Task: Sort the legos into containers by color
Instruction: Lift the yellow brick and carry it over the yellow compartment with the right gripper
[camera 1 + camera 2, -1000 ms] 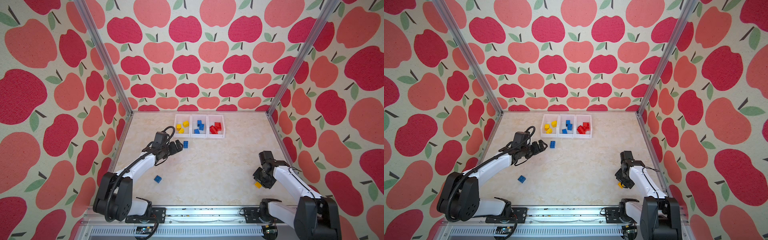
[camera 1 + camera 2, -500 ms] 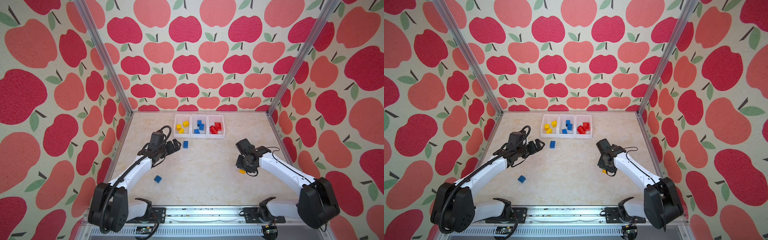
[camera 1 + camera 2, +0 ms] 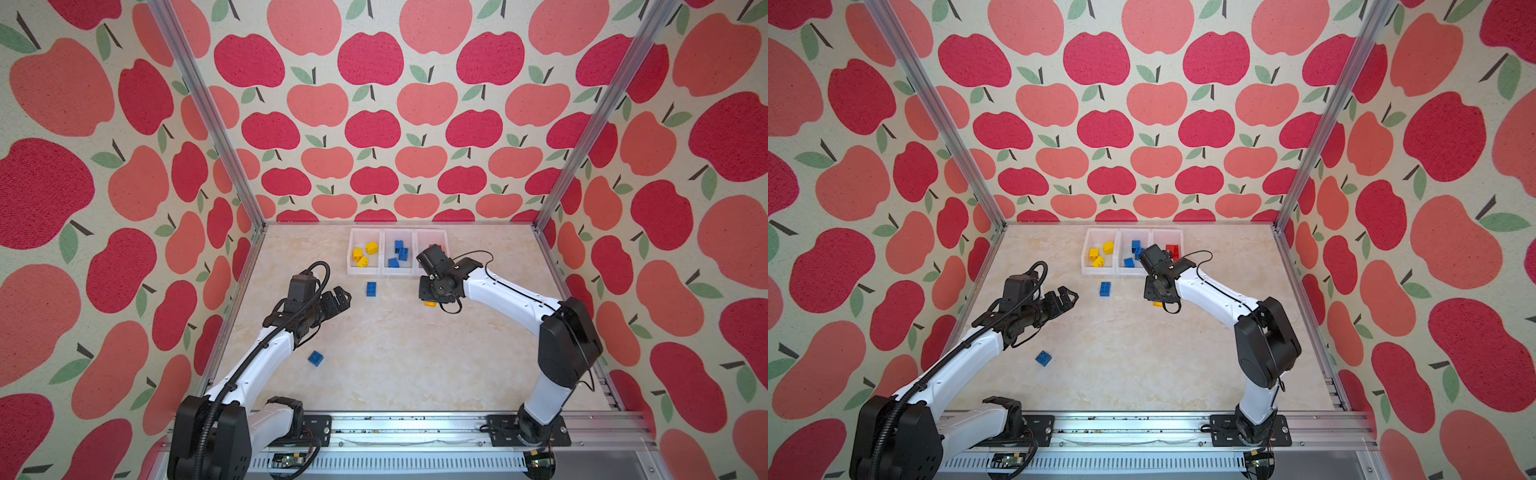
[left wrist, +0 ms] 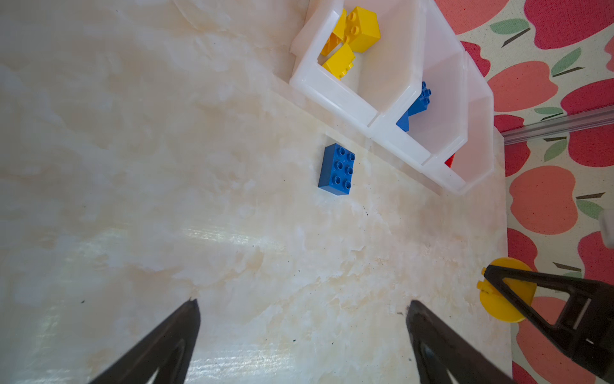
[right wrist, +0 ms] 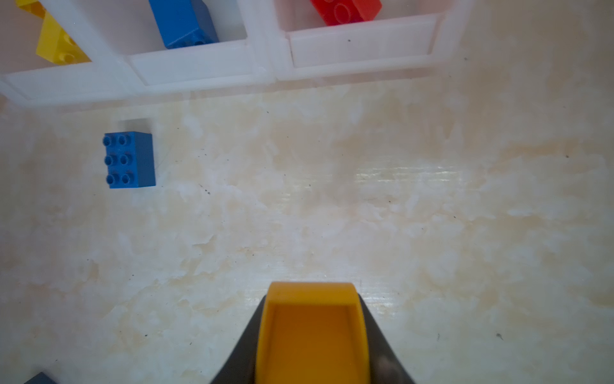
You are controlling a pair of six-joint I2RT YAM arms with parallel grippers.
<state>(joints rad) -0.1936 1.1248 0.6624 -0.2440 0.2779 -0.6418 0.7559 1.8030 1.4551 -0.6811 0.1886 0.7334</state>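
Observation:
The yellow lego (image 5: 312,339) is sitting square in my right gripper, and the bin of yellow legos (image 3: 365,251) is open. I should keep carrying the lego until it is over the bin.
Three joined white containers (image 3: 364,271) (image 3: 1100,271) stand at the back. They hold yellow legos (image 3: 362,253), blue legos (image 3: 400,252) and red legos (image 3: 1173,250), one color per bin. My right gripper (image 3: 430,302) (image 5: 312,301) hovers just in front of the bins, shut on a yellow lego (image 5: 312,335) (image 4: 505,294). An oblong blue lego (image 3: 371,289) (image 4: 336,169) lies on the table before the bins. My left gripper (image 3: 343,294) (image 4: 302,304) is open and empty, a little to the left of it. A square blue lego (image 3: 316,358) (image 3: 1043,358) lies nearer the front.
Apple-patterned walls (image 3: 374,124) with metal corner posts (image 3: 540,216) close in the marble-look table (image 3: 395,365) on three sides. Both arm bases sit on a rail (image 3: 415,428) along the front edge.
My right arm has swung from the front right corner up toward the containers, carrying the yellow lego. My left gripper has drifted slightly toward the left and stayed open.

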